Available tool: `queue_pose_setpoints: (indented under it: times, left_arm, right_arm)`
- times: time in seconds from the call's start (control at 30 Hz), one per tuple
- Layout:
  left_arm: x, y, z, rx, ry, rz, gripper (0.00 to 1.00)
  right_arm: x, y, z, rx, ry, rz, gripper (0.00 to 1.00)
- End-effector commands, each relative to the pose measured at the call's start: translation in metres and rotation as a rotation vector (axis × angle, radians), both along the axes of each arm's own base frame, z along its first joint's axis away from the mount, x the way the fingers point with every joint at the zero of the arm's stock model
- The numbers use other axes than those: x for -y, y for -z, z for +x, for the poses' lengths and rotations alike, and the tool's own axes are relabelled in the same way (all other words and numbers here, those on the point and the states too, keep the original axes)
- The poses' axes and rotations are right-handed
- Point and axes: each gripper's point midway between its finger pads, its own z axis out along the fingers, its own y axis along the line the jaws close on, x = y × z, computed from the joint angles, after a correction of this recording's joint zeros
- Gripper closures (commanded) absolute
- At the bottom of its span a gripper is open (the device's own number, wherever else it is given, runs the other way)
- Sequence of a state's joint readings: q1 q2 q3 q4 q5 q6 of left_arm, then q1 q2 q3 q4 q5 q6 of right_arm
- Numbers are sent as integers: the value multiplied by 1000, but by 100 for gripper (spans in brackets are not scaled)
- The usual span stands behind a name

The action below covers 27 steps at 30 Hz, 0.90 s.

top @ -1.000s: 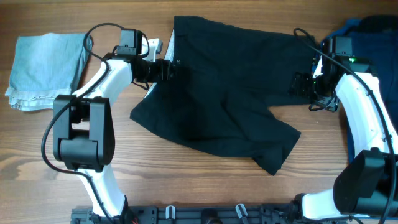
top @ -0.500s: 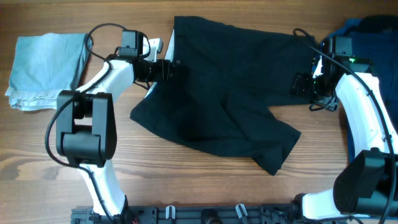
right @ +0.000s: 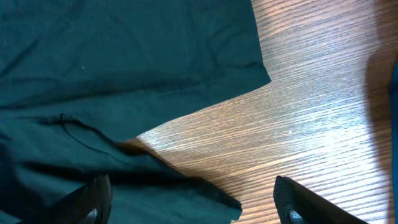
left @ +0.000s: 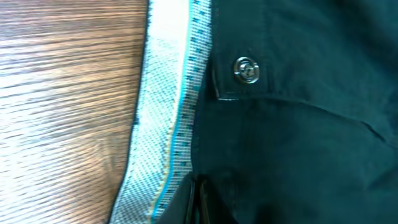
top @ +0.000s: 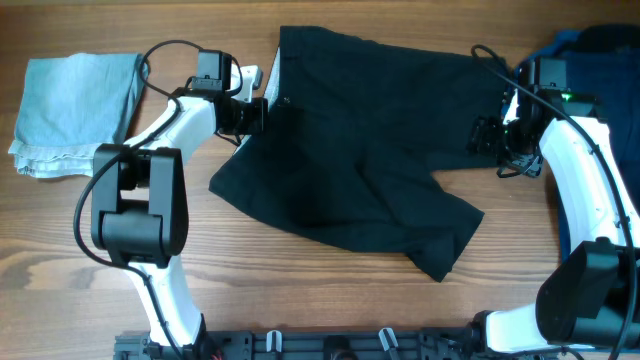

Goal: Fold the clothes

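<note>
The robot's left gripper should pull the waistband [top: 273, 82] out before the right gripper straightens the shorts' near leg [top: 445, 232], because the near leg slants away from the far leg.
The clothes [top: 360, 150], a pair of black shorts, lie spread flat across the middle of the table, waistband to the left and legs toward the right and front. My left gripper [top: 258, 112] is at the waistband edge. In the left wrist view its jaws [left: 196, 202] are pressed together on the black fabric, right beside the whitish lining [left: 165, 130] and below a metal button [left: 247, 70]. My right gripper [top: 487, 135] stands open over the right leg's edge. Its fingertips [right: 93, 202] are wide apart, with the hem corner [right: 211, 193] lying between them on the wood.
A pale blue folded cloth [top: 75, 110] lies at the far left. A deep blue rumpled heap [top: 600, 45] sits at the back right, just behind the right arm. Bare wood shows in front of the shorts.
The left gripper's jaws have closed at the waistband edge and the hand sits slightly lower. The right arm has stayed in place, with its jaws a little narrower.
</note>
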<state>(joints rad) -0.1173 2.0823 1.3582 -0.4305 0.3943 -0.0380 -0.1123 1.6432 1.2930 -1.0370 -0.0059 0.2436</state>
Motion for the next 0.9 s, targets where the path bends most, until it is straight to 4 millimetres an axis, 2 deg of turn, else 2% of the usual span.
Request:
queue_pose_setpoints:
  times: [0.0, 0.1, 0.17, 0.27, 0.3, 0.4, 0.43, 0.47, 0.5, 0.53, 0.6, 0.63, 0.7, 0.8, 0.87]
  left_arm:
    - [-15, -12, 9, 50, -37, 96, 96]
    - [-34, -30, 16, 104, -92, 185, 96]
    - [-49, -26, 15, 93, -129, 268, 96]
    - [-60, -23, 12, 75, -162, 315, 96]
    - [-75, -22, 11, 57, -256, 351, 96]
    - [-102, -19, 6, 4, -417, 363, 96]
    - [-112, -18, 3, -24, -489, 342, 91]
    - [-119, -17, 2, -46, -534, 311, 30]
    - [-117, -18, 2, -56, -527, 264, 8]
    - [-113, -22, 5, -56, -516, 200, 0]
    - [-101, -51, 13, -15, -485, 75, 0]
    - [-95, -82, 19, 49, -469, 28, 0]
    - [-94, -122, 20, 137, -465, 4, 0]
    - [-94, -153, 17, 206, -463, -8, 0]
    - [-94, -158, 14, 209, -464, -8, 0]
  right_arm:
    - [5, -5, 3, 19, -2, -22, 16]
    - [4, -5, 3, 18, -1, -21, 16]
    - [4, -5, 3, 18, -1, -21, 16]
    - [4, -5, 3, 19, -1, -21, 16]
    - [4, -5, 3, 20, -1, -21, 16]
    - [0, -6, 7, 36, -7, 5, 16]
    - [-5, -7, 10, 50, -13, 32, 17]
    - [-9, -7, 13, 63, -19, 58, 18]
    - [-14, -8, 15, 72, -25, 83, 19]
    - [-17, -8, 12, 61, -26, 100, 19]
    - [-19, -3, -6, -13, -16, 111, 19]
    - [-21, 5, -24, -85, -8, 121, 19]
    - [-32, 26, -44, -151, -20, 181, 24]
    - [-51, 51, -55, -155, -54, 284, 30]
    - [-56, 73, -68, -169, -54, 304, 30]
